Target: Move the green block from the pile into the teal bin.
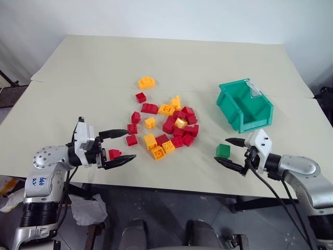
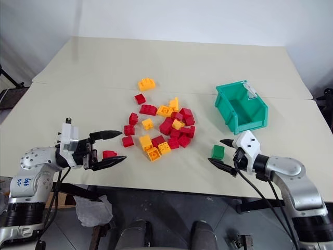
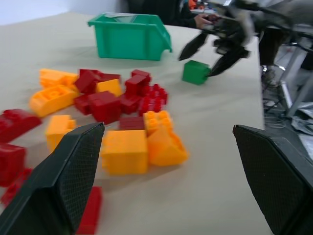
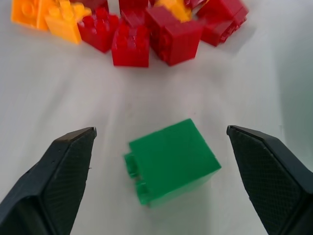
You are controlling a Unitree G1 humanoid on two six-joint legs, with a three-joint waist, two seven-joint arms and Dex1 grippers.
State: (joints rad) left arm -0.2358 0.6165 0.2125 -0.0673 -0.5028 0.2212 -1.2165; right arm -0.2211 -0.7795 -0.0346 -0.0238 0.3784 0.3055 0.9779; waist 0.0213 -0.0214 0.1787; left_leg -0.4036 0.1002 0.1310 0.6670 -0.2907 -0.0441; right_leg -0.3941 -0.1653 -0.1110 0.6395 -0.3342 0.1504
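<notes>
The green block is on the other side of the pile from my left gripper. My right gripper should grab the block and take it to the teal bin.
The green block lies on the table by itself, to the right of the pile of red and yellow-orange bricks and in front of the teal bin. My right gripper is open, one finger on each side of the block, with gaps on both sides in the right wrist view. My left gripper is open at the pile's left edge. A loose red brick lies on the table beneath that gripper, not gripped.
The bin's cut-away front faces the table's front right. A lone yellow-orange brick lies behind the pile. The table's front edge runs just under both grippers. A seam crosses the tabletop behind the bricks.
</notes>
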